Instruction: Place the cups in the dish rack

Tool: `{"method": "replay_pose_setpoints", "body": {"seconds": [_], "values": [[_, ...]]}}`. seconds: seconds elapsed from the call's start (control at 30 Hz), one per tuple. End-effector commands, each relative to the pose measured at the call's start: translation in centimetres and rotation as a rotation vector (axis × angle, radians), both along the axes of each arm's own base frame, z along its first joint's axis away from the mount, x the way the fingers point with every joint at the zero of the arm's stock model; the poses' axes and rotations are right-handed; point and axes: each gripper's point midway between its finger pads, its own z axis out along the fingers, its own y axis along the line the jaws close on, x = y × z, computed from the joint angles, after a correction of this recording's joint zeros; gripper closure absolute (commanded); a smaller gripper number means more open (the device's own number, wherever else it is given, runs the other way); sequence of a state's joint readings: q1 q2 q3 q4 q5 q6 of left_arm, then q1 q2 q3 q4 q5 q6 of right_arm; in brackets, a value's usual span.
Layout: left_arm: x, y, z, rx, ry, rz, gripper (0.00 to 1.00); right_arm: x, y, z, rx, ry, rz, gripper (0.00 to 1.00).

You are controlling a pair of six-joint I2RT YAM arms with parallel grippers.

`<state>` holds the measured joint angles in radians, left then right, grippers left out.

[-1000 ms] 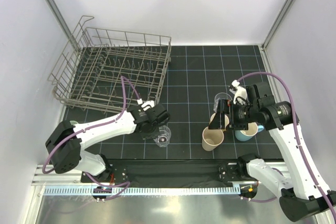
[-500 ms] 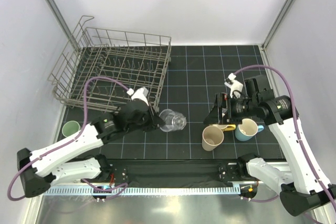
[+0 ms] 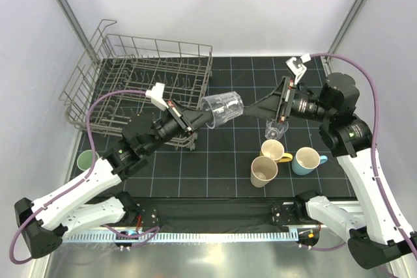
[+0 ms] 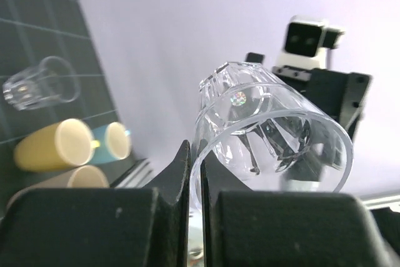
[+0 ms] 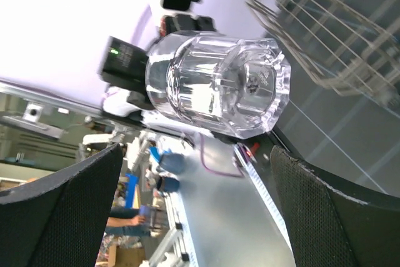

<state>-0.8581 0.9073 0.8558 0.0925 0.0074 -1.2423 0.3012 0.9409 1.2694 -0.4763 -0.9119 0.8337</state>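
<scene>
The robot's left gripper pinches the tumbler's rim (image 3: pixel 209 112) and leaves the tumbler's base free, so the right gripper should carry on moving toward the clear tumbler's base (image 3: pixel 236 103) until its fingers are on both sides of it.
My left gripper (image 3: pixel 199 117) is shut on the rim of a clear tumbler (image 3: pixel 222 108) and holds it on its side in the air, just right of the dish rack (image 3: pixel 140 89). In the left wrist view the fingers (image 4: pixel 178 167) pinch the tumbler's (image 4: pixel 269 129) wall. My right gripper (image 3: pixel 262 104) is open, facing the tumbler's base (image 5: pixel 219 85) with a small gap. The second clear tumbler (image 3: pixel 276 129), cream mug with yellow handle (image 3: pixel 273 151), tan cup (image 3: pixel 264 172) and light-blue mug (image 3: pixel 306 160) stand on the mat at right. The mint-green cup (image 3: pixel 86 159) stands at far left.
The grey wire rack holds no cups and fills the back left, and its rim shows in the right wrist view (image 5: pixel 325 23). The black grid mat (image 3: pixel 228 161) lies between the arms. White walls close in the sides and back.
My left arm lifted the clear tumbler off the mat and carried it up and to the right. My right gripper rose from the mugs and turned toward the tumbler.
</scene>
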Motion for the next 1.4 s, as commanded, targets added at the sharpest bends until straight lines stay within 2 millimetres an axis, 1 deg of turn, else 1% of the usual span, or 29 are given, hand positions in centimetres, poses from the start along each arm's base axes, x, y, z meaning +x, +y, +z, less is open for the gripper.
{"method": "replay_pose_setpoints", "body": {"seconds": [0.0,0.1,0.13,0.3,0.37,0.4,0.5,0.6,0.77,0.97,1.03,1.07,1.13,1.2,1.27,1.37], "values": [[-1.2,0.9,7.4,-0.289,-0.135,-0.068,1.0,-0.4,0.9,4.3,0.141,-0.052,0.054,0.0],[-1.1,0.6,7.5,-0.321,-0.122,-0.09,1.0,0.1,1.3,4.6,0.154,-0.043,0.056,0.0],[-1.2,0.6,7.9,-0.338,-0.131,-0.099,1.0,0.6,1.5,4.7,0.156,-0.04,0.049,0.0],[-1.1,0.8,8.7,-0.379,-0.142,-0.105,1.0,1.1,2.1,5.1,0.176,-0.029,0.032,0.0],[-1.2,0.7,9.1,-0.387,-0.155,-0.117,1.0,1.6,2.2,5.5,0.197,-0.031,0.013,0.0],[-1.3,0.6,9.1,-0.393,-0.153,-0.125,1.0,1.6,2.3,5.5,0.212,-0.006,0.012,0.0],[-1.3,0.4,9.1,-0.4,-0.151,-0.139,1.0,2.0,2.6,6.2,0.252,-0.001,0.002,0.0],[-1.4,0.3,8.8,-0.398,-0.144,-0.145,0.99,2.3,3.0,6.4,0.264,0.005,-0.011,0.0],[-1.5,0.3,8.7,-0.417,-0.136,-0.155,1.0,2.3,3.6,6.5,0.269,0.002,-0.025,0.05],[-1.8,0.4,8.6,-0.435,-0.131,-0.17,0.99,2.4,4.4,6.3,0.262,-0.005,-0.027,0.08],[-1.9,0.3,8.5,-0.433,-0.129,-0.179,1.0,2.7,4.6,6.2,0.261,0.001,-0.035,0.09],[-2.0,0.4,8.6,-0.435,-0.133,-0.181,0.99,2.7,4.6,6.4,0.261,-0.006,-0.033,0.11],[-2.1,0.4,8.6,-0.438,-0.131,-0.184,1.0,2.7,4.9,6.2,0.255,0.003,-0.032,0.12],[-2.1,0.4,8.6,-0.439,-0.129,-0.184,0.99,2.5,5.2,6.3,0.255,0.002,-0.021,0.17],[-2.2,0.4,8.7,-0.44,-0.131,-0.191,0.99,2.7,5.3,6.1,0.247,0.004,-0.03,0.2],[-2.2,0.4,8.5,-0.446,-0.128,-0.192,1.0,2.8,5.2,5.8,0.244,-0.003,-0.045,0.19]]}}
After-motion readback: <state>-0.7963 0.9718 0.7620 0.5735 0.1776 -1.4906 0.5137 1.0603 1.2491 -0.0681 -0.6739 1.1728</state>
